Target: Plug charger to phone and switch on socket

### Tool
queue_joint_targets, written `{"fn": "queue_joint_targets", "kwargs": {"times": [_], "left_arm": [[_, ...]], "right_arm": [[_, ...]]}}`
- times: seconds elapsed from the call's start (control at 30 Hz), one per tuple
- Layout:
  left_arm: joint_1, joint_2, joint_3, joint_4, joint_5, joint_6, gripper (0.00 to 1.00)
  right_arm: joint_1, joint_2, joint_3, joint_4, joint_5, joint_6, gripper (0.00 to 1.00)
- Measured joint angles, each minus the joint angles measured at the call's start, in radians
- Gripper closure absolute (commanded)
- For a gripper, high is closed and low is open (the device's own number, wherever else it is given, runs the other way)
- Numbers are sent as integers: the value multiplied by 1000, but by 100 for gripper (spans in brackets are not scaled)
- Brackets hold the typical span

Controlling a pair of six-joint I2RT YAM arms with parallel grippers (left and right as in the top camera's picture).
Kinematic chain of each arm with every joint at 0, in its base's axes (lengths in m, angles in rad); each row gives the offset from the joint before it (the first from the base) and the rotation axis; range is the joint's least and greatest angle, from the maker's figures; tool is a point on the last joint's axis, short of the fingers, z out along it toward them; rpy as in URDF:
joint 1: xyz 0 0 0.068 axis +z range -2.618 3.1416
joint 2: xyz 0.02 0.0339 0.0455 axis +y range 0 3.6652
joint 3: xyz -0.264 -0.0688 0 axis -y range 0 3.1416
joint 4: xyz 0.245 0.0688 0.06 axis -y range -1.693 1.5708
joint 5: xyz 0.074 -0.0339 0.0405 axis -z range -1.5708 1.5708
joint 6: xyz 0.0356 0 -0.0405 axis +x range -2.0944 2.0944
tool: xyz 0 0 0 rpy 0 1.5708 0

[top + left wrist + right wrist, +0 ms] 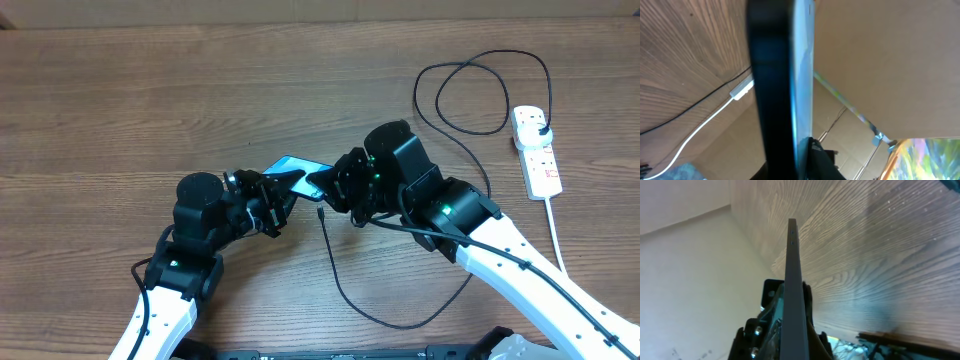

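Note:
The phone is in both my grippers, and my right gripper covers one phone end (318, 172). Next, my right gripper lets go of that phone end and takes the charger cable's loose end (321, 213).
The phone (290, 163) is lifted off the table and tilted, its light blue screen up, held between both grippers. My left gripper (272, 195) is shut on its left end. My right gripper (330, 185) is shut on its right end. The left wrist view shows the phone (775, 90) edge-on, and so does the right wrist view (792, 290). The charger cable (470, 95) loops from a black plug (540, 128) in the white socket (537, 155), and its free end (322, 215) lies just below the right gripper. The connector tip is in view.
The socket's thick white cord (553, 230) runs toward the front right edge. The charger cable (400, 325) sweeps across the table in front of the right arm. The socket (742, 90) and white cord (700, 130) also show in the left wrist view.

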Motion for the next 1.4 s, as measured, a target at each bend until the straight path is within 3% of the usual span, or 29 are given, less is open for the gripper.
{"fn": "queue_joint_targets", "kwargs": {"times": [0.17,0.4,0.67,0.83,1.07,1.27,1.4], "left_arm": [[0,0,0,6,-3,-12,91],[0,0,0,6,-2,-13,82],[0,0,0,13,-3,-15,96],[0,0,0,18,-11,-14,96],[-6,0,0,-19,-20,64,96],[-6,0,0,-197,-61,189,96],[-6,0,0,-294,-96,279,96]], "right_arm": [[-5,0,0,3,-14,34,96],[-6,0,0,7,-22,32,96],[-6,0,0,21,-48,38,96],[-9,0,0,23,-51,62,96],[-4,-1,0,-34,-79,22,71],[4,-2,0,-184,-69,-2,61],[5,-2,0,-291,12,-16,44]]}}
